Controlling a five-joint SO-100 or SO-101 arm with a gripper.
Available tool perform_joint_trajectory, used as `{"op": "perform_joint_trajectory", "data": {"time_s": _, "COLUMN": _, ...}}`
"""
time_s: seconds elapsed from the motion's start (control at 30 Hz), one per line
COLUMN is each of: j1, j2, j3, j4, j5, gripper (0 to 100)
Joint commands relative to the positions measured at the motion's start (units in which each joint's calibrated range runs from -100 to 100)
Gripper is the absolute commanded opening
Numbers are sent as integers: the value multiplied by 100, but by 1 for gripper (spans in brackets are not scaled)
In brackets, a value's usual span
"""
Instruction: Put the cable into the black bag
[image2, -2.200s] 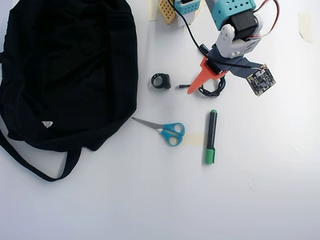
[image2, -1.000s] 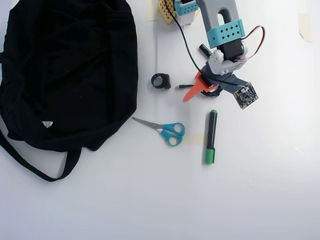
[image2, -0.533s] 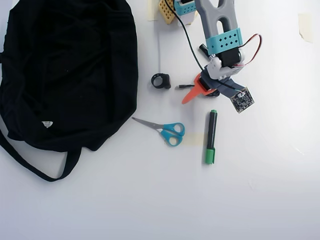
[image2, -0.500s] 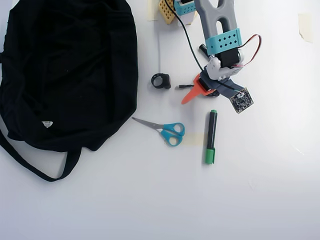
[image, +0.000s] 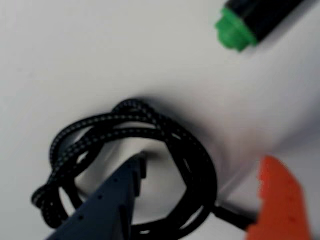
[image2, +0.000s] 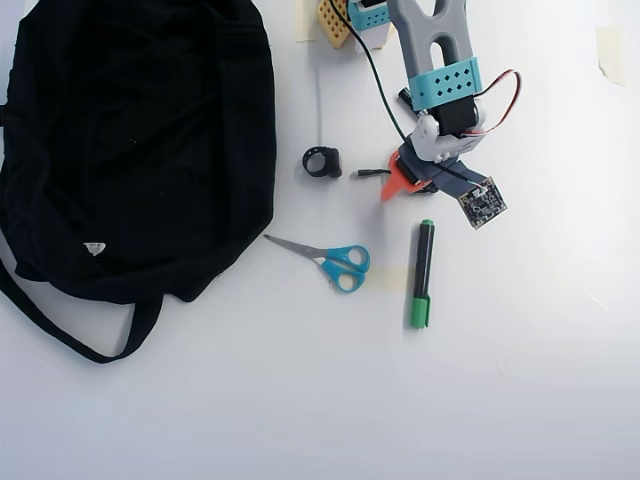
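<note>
The cable's parts (image: 201, 176) cross and wrap (image: 159, 123) around one another, so the cable will stay together in its coil when I pick up one side of the coil.
The cable (image: 165, 125) is a coil of thin braided black cord lying on the white table. In the overhead view only its short straight end (image2: 368, 173) shows beside the arm. My gripper (image: 205, 162) is low over the coil and open. Its dark blue finger (image: 120, 195) points into the middle of the loops, and its orange finger (image: 275, 200) stands outside them on the right, so one side of the coil lies between the jaws. From overhead the gripper (image2: 405, 182) covers most of the coil. The black bag (image2: 140, 140) lies far left with its strap (image2: 60, 330) trailing.
A small black watch (image2: 322, 161) sits between bag and gripper. Blue-handled scissors (image2: 335, 262) lie below it. A black marker with green caps (image2: 422, 272) lies just below the gripper, and its green end (image: 232, 30) shows in the wrist view.
The arm has drawn in and come down over the coil. The orange finger has swung in toward the cable, narrowing the gap. Nothing else on the table moved.
</note>
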Motion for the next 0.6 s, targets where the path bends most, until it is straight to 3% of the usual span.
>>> {"op": "perform_joint_trajectory", "data": {"time_s": 0.0, "j1": 37, "j2": -21, "j3": -101, "j4": -63, "j5": -22, "gripper": 13}}
{"op": "perform_joint_trajectory", "data": {"time_s": 0.17, "j1": 37, "j2": -30, "j3": -119, "j4": -63, "j5": -22, "gripper": 2}}
{"op": "perform_joint_trajectory", "data": {"time_s": 0.57, "j1": 29, "j2": -154, "j3": -218, "j4": -46, "j5": -22, "gripper": 2}}
